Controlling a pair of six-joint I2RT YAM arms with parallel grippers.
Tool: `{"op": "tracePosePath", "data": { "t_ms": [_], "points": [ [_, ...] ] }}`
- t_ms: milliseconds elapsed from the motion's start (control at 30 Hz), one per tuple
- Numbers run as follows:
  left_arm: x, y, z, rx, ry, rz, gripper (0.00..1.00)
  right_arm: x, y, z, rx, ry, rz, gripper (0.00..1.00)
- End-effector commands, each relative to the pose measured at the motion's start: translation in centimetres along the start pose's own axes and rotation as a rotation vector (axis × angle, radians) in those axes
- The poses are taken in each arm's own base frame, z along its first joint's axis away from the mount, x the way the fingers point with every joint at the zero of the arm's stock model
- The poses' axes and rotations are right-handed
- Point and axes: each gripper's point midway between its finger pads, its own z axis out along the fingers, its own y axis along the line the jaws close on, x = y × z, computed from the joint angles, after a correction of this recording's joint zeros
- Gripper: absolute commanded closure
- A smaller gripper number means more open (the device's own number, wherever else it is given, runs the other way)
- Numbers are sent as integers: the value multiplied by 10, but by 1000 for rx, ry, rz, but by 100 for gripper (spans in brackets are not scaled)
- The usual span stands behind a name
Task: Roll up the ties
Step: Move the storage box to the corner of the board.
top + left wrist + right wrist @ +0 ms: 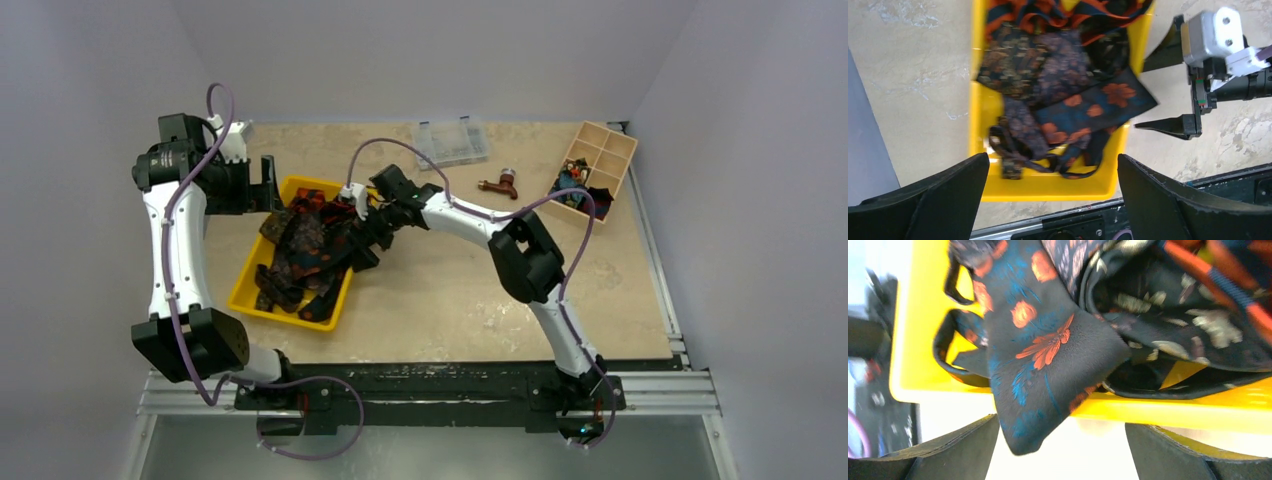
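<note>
I should first move the yellow tray [300,255] aside by sliding it, because it lies slanted toward the middle of the worktop. My left gripper should then take the brown patterned tie [273,226].
Several dark patterned ties [300,245] lie piled in a yellow tray [243,288]. A navy tie with orange flowers [1043,345] hangs its wide tip over the tray's rim [1198,410]. My right gripper [1062,422] is open beside that rim, with the tie's tip between its fingers and not pinched. In the left wrist view the right gripper [1139,97] stands at the tray's [1048,186] right side, next to the navy tie [1093,107]. My left gripper [1052,165] is open and empty, above the tray's far left end [268,185].
A clear plastic organiser [450,143] stands at the back. A brown metal pipe fitting [500,184] lies right of it. A wooden compartment box [592,165] at the back right holds some dark cloth. The metal rail [430,385] runs along the near edge.
</note>
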Motion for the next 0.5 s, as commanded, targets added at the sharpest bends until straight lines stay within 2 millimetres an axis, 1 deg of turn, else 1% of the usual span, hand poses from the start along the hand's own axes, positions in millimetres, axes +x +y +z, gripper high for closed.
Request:
{"op": "tracePosePath", "data": {
  "t_ms": [0,33,67,100,133,167,200,267,300,333,400,467],
  "points": [
    [-9,-2,-5,14,-28,15,0,-130,28,-22,-82,-334,-4,2],
    [-8,-6,-4,37,-27,41,0,-136,26,-31,-67,-353,-19,2],
    [-5,-10,-4,54,-27,87,0,-137,22,-43,-56,-366,-27,2],
    [1,-20,-2,92,-14,159,0,-135,13,-58,-37,-381,-16,2],
    [4,-30,-2,130,-18,246,0,-133,8,-77,-17,-395,-9,2],
    [12,-39,2,157,-11,335,0,-125,0,-94,2,-399,8,2],
    [20,-47,7,174,2,429,0,-106,-11,-105,20,-380,48,2],
    [37,-62,18,219,40,604,0,-78,-31,-137,74,-368,112,2],
    [45,-68,23,253,64,671,0,-63,-40,-153,106,-357,118,2],
    [54,-79,29,298,94,747,0,-49,-49,-170,142,-348,128,2],
    [71,-92,44,347,172,882,0,-17,-59,-196,218,-314,167,2],
    [84,-102,64,362,238,1011,1,10,-66,-218,275,-290,189,2]
  ]
}}
